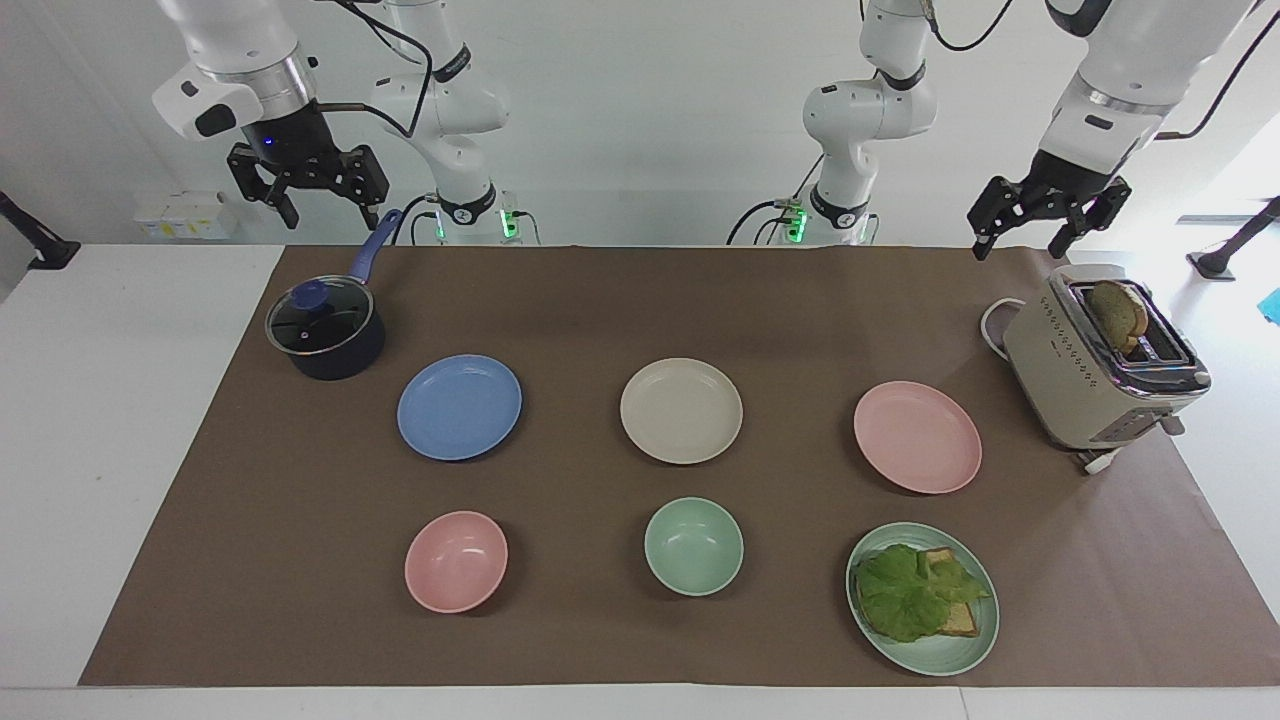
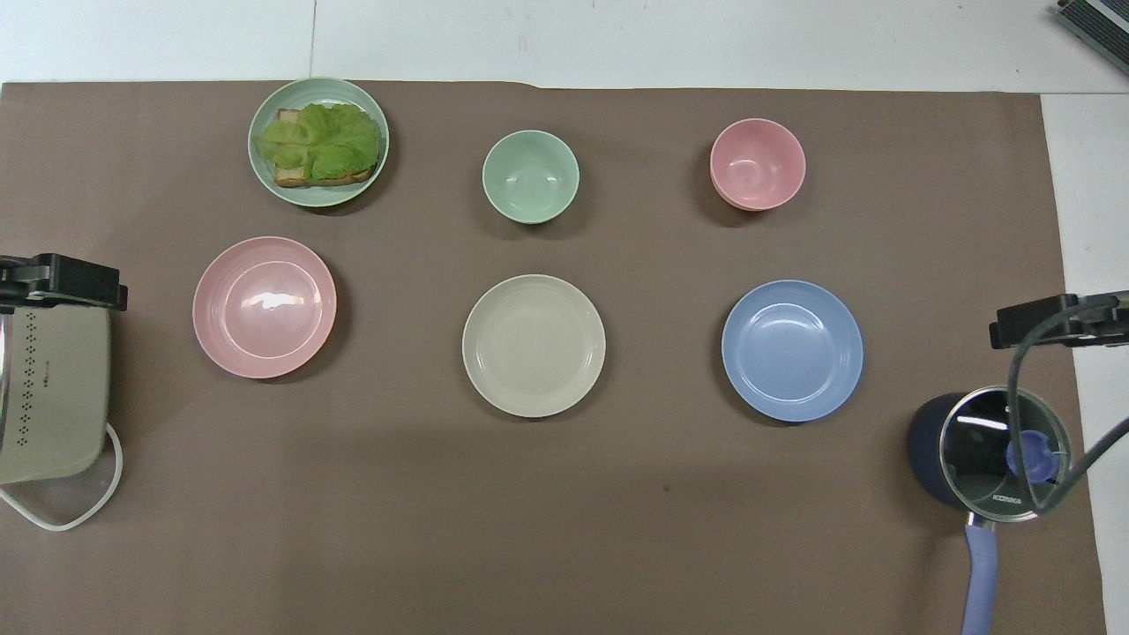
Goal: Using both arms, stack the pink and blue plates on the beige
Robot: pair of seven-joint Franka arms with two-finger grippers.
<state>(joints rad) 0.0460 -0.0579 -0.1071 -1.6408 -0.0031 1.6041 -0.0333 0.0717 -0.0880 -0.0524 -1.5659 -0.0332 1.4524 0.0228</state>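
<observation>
The pink plate's toaster-side rim (image 2: 199,300) is clear of the toaster, so the robot's left gripper stays open and keeps moving toward that rim until its fingers are on both sides of it.
Three plates lie in a row across the brown mat. The beige plate (image 1: 681,410) (image 2: 534,345) is in the middle. The pink plate (image 1: 917,436) (image 2: 265,307) is toward the left arm's end and the blue plate (image 1: 459,406) (image 2: 792,349) toward the right arm's end. My left gripper (image 1: 1020,242) (image 2: 66,280) hangs open and empty in the air by the toaster, well above the mat. My right gripper (image 1: 330,214) (image 2: 1050,322) hangs open and empty above the saucepan's handle. Neither touches a plate.
A beige toaster (image 1: 1100,360) with bread in it stands beside the pink plate. A dark saucepan (image 1: 325,332) with a glass lid sits beside the blue plate. Farther from the robots lie a pink bowl (image 1: 455,560), a green bowl (image 1: 693,546) and a green plate (image 1: 975,640) with lettuce on toast.
</observation>
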